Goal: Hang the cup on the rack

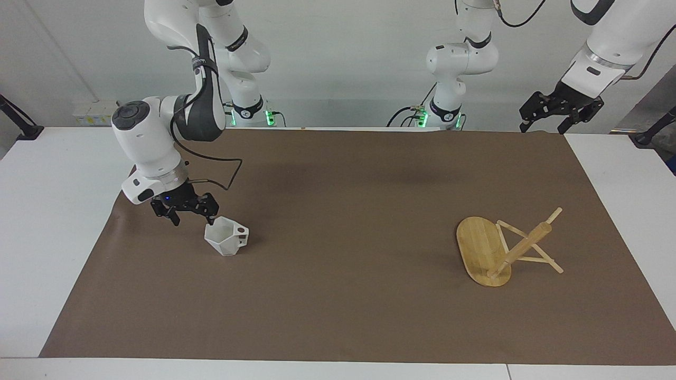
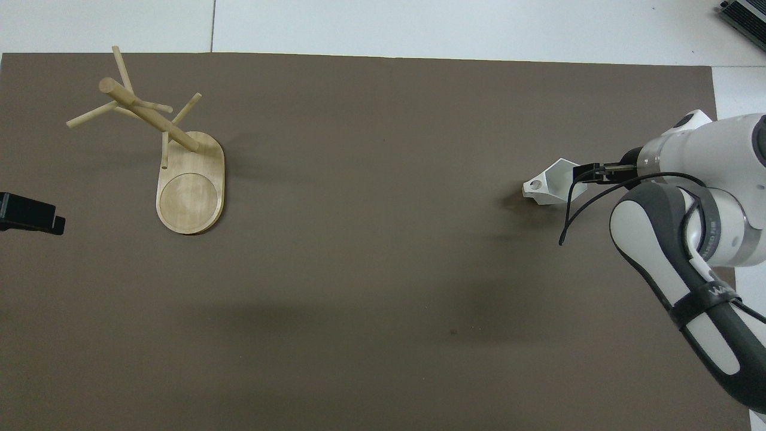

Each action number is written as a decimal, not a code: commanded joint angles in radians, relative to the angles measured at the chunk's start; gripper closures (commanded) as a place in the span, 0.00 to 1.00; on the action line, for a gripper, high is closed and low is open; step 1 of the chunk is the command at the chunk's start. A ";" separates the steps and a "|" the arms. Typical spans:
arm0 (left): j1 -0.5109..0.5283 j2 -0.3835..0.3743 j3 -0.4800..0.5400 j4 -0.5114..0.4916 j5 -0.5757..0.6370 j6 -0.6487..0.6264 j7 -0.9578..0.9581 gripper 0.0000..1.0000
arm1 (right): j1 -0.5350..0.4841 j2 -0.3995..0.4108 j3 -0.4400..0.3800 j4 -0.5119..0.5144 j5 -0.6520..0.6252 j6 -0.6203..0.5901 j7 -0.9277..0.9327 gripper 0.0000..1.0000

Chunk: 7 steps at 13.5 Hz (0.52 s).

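I expect the rack point(image 2: 149, 115) to stay upright and in place when I hang the cup on a peg, because its broad oval base point(image 2: 191, 185) extends past the post.
The white faceted cup point(image 1: 226, 238) stands mouth up on the brown mat, toward the right arm's end of the table, with its pierced handle pointing toward the left arm's end. My right gripper point(image 1: 191, 217) hangs low and open beside the cup, and one of its fingers sits at the rim. In the overhead view the right gripper point(image 2: 583, 172) covers part of the cup point(image 2: 546, 182). The bamboo rack point(image 1: 483, 253) stands toward the left arm's end, its pegs bare. My left gripper point(image 1: 543, 126) waits open, high over the left arm's end of the table.
A brown mat point(image 1: 338, 174) covers most of the white table. The rack's oval base point(image 2: 190, 194) has a round recess, and its post and pegs lean away from the robots in the overhead view. The left gripper point(image 2: 33, 214) shows only as a black tip at that view's edge.
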 commanded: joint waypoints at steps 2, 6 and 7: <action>-0.015 -0.032 0.006 -0.036 0.019 0.003 -0.014 0.00 | -0.002 0.008 0.005 -0.021 -0.009 0.039 0.051 0.00; -0.007 -0.032 0.006 -0.036 0.019 0.006 -0.010 0.00 | 0.011 0.008 0.005 -0.021 -0.009 0.040 0.089 0.00; -0.007 -0.032 0.006 -0.036 0.019 0.006 -0.009 0.00 | 0.015 0.008 0.005 -0.021 -0.009 0.053 0.094 0.02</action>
